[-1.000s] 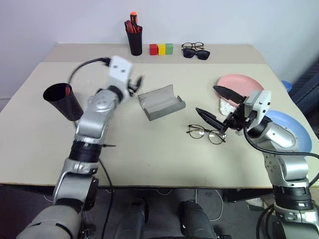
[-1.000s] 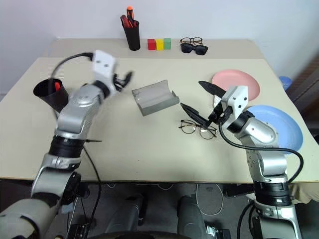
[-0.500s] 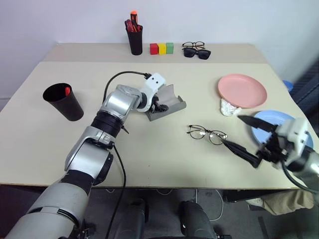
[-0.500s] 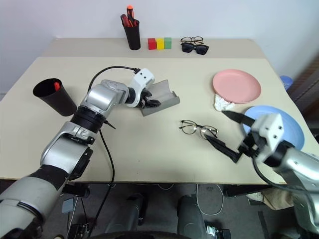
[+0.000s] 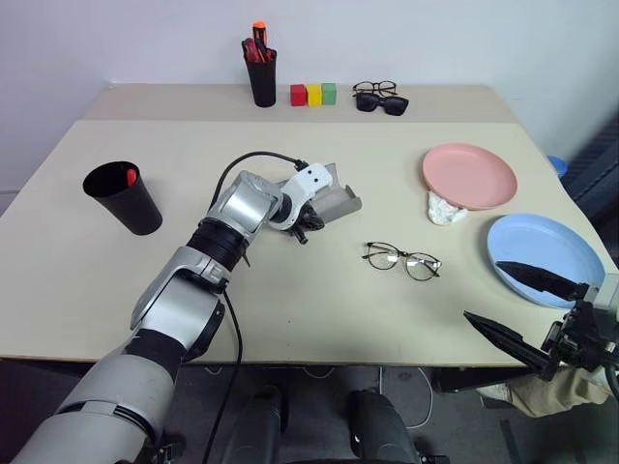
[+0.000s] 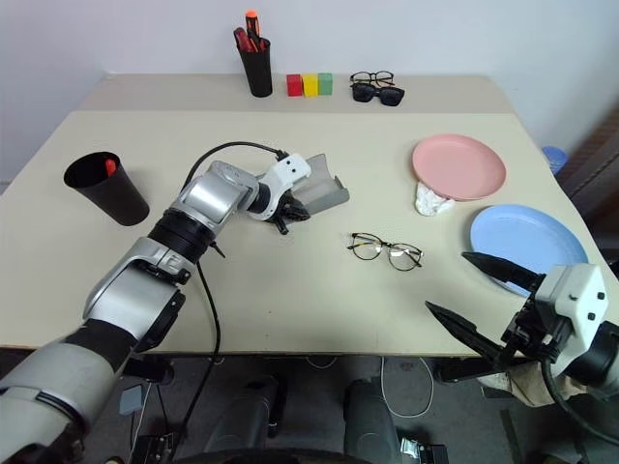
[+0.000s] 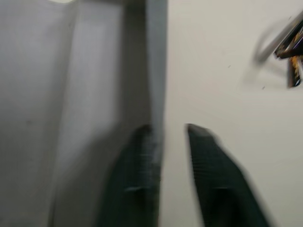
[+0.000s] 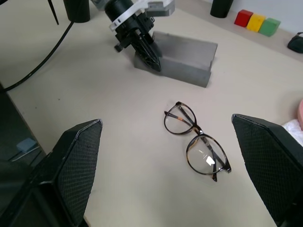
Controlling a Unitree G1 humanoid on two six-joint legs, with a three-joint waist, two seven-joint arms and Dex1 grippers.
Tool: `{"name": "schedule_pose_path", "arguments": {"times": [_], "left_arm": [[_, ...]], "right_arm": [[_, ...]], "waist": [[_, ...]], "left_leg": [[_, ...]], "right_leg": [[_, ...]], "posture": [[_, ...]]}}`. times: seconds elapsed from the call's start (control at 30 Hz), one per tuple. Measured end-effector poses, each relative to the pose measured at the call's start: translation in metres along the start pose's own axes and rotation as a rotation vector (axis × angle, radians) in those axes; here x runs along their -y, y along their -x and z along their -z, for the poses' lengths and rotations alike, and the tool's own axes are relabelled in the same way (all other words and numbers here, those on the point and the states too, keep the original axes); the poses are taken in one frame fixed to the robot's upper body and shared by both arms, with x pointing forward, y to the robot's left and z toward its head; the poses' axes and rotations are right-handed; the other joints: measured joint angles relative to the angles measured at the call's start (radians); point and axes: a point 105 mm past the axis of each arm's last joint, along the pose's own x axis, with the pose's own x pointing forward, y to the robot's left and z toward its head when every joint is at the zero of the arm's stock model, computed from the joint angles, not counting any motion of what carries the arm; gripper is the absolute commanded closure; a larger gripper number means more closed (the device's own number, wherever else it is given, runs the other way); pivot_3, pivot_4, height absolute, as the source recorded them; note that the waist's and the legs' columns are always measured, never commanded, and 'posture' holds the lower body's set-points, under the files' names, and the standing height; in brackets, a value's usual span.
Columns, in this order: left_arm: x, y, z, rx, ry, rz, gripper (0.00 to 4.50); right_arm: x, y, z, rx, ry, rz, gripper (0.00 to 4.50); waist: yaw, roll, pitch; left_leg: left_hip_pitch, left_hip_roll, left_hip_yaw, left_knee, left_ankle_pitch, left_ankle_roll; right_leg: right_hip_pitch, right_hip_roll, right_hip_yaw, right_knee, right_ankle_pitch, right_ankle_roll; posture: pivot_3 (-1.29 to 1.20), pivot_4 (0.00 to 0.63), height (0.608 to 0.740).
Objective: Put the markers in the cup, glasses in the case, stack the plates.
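Observation:
Next, I turn the grey case [image 5: 338, 200] straight with my left gripper and pull it beside the glasses before letting go, because it lies crooked to the table's near edge.
The grey case [image 5: 332, 196] lies open at mid-table. My left gripper [image 5: 304, 225] is shut on its near wall; in the left wrist view one finger [image 7: 135, 170] sits inside the case and the other outside. The wire-framed glasses [image 5: 401, 259] lie flat to the right of the case, free. Over the table's near right edge my right gripper [image 5: 482, 290] hangs open, well short of the glasses [image 8: 196, 142]. The black cup [image 5: 123, 198] stands at the left with a red marker [image 5: 131, 177] tip inside. The pink plate [image 5: 469, 174] and blue plate [image 5: 542, 246] lie apart at the right.
A crumpled white scrap [image 5: 443, 208] lies by the pink plate's near rim. Along the back stand a black pen holder [image 5: 261, 72] with orange-red markers, three coloured blocks [image 5: 312, 94], and sunglasses [image 5: 380, 104] beside another pair.
My left gripper came down to the case and shut on its near wall. My right gripper pulled back from the glasses to the table's near right edge, still open.

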Motion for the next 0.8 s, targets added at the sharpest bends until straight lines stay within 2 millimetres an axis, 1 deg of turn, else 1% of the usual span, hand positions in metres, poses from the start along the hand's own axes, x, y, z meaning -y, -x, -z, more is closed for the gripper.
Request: {"name": "schedule_pose_path", "arguments": {"times": [0.17,0.27,0.3,0.4,0.47,0.57,0.63,0.73,0.8], "left_arm": [[0.001,0.002,0.005,-0.008,-0.015,0.026,4.41],[0.007,0.013,0.014,-0.006,-0.042,0.077,4.41],[0.010,0.018,0.018,-0.009,-0.056,0.102,4.41],[0.022,0.036,0.034,-0.031,-0.093,0.159,4.41],[0.032,0.055,0.053,-0.064,-0.115,0.188,4.41],[0.046,0.077,0.072,-0.112,-0.137,0.230,4.41],[0.061,0.093,0.083,-0.139,-0.172,0.282,4.41],[0.078,0.100,0.087,-0.143,-0.215,0.344,4.41],[0.087,0.096,0.081,-0.116,-0.244,0.369,4.41]], "right_arm": [[0.000,-0.008,-0.002,0.022,0.006,-0.007,0.00],[0.000,-0.013,-0.003,0.035,0.014,-0.017,0.00],[0.000,-0.015,-0.003,0.038,0.013,-0.021,0.00],[0.003,-0.019,-0.003,0.045,0.011,-0.023,0.00],[0.003,-0.022,-0.001,0.047,0.006,-0.033,0.00],[0.005,-0.024,0.002,0.043,0.000,-0.033,0.00],[0.005,-0.027,0.003,0.051,-0.001,-0.044,0.00],[0.007,-0.029,0.005,0.052,-0.001,-0.044,0.00],[0.008,-0.032,0.005,0.058,0.000,-0.049,0.00]], "waist": [[0.001,0.000,0.000],[-0.005,0.000,0.000],[-0.006,0.000,0.000],[-0.005,0.001,0.000],[-0.007,0.001,0.000],[-0.004,0.001,0.000],[-0.001,0.001,0.000],[0.009,0.001,0.000],[0.020,0.001,0.000]], "left_leg": [[0.000,0.000,0.000,0.000,0.000,0.000],[0.000,0.000,0.000,-0.001,0.000,0.000],[0.000,0.001,0.000,-0.001,0.000,0.000],[0.000,0.001,0.000,-0.002,0.000,0.000],[0.000,0.002,0.000,-0.002,0.000,0.000],[0.000,0.003,-0.001,-0.001,0.000,0.000],[0.000,0.003,-0.001,-0.001,0.000,0.000],[0.000,0.003,0.000,-0.001,-0.002,-0.002],[0.000,0.003,0.000,-0.001,-0.002,-0.002]], "right_leg": [[0.000,0.000,0.000,0.000,0.000,0.000],[0.000,0.000,0.000,0.000,0.000,-0.001],[-0.001,0.000,0.000,0.000,0.002,-0.004],[-0.001,0.000,0.000,0.001,0.002,-0.004],[-0.001,0.000,0.000,0.001,0.002,-0.005],[-0.001,0.000,0.000,0.001,0.002,-0.006],[0.000,-0.001,0.000,0.000,0.001,-0.006],[0.000,-0.001,0.000,-0.001,0.001,-0.006],[0.001,-0.002,0.000,-0.001,0.000,-0.005]], "posture": [[0.00,0.150,0.740],[0.00,0.150,0.740],[0.00,0.150,0.740],[0.00,0.150,0.740],[0.00,0.150,0.740],[0.00,0.150,0.740],[0.00,0.150,0.740],[0.00,0.150,0.740],[0.00,0.150,0.740]]}}
